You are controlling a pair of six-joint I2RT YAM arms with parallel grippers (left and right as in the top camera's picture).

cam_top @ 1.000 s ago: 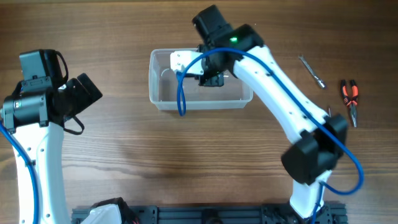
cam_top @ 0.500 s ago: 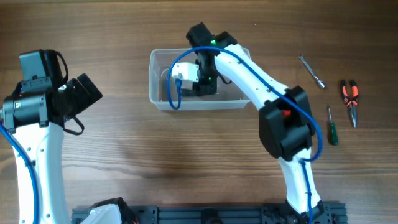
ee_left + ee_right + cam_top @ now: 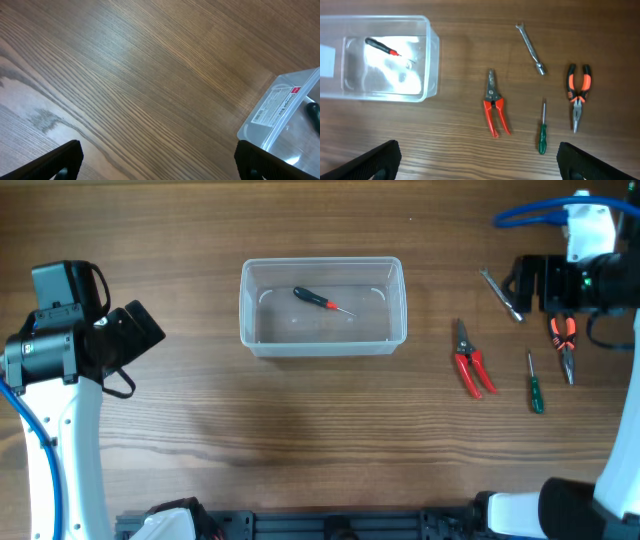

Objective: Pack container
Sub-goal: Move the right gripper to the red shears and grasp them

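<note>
The red-handled cutters (image 3: 465,354) lie apart from the green screwdriver, with their handles toward my open right gripper. I should go on down before that gripper's fingers are on both sides of a red handle (image 3: 467,378).
The clear plastic container (image 3: 320,261) stands at the table's back centre, with a black-and-red screwdriver (image 3: 322,300) lying inside it. My right gripper (image 3: 527,284) is open and empty at the far right, high above the loose tools. In the right wrist view the container (image 3: 432,55) is at upper left, the screwdriver (image 3: 382,47) inside it, and the right gripper (image 3: 479,167) shows wide-apart fingertips over bare wood. My left gripper (image 3: 135,330) is open and empty left of the container; in the left wrist view the left gripper (image 3: 160,162) spans bare table beside the container's corner (image 3: 280,115).
Loose tools lie right of the container: red-handled cutters (image 3: 470,365), a green screwdriver (image 3: 535,385), orange-and-black pliers (image 3: 563,340) and a silver wrench (image 3: 500,293). The right wrist view shows the same cutters (image 3: 494,107), green screwdriver (image 3: 542,131), pliers (image 3: 578,90) and wrench (image 3: 531,48).
My right arm has pulled out of the container and swung to the far right, its jaws opening. The black-and-red screwdriver now lies loose in the container. The left arm has not moved.
</note>
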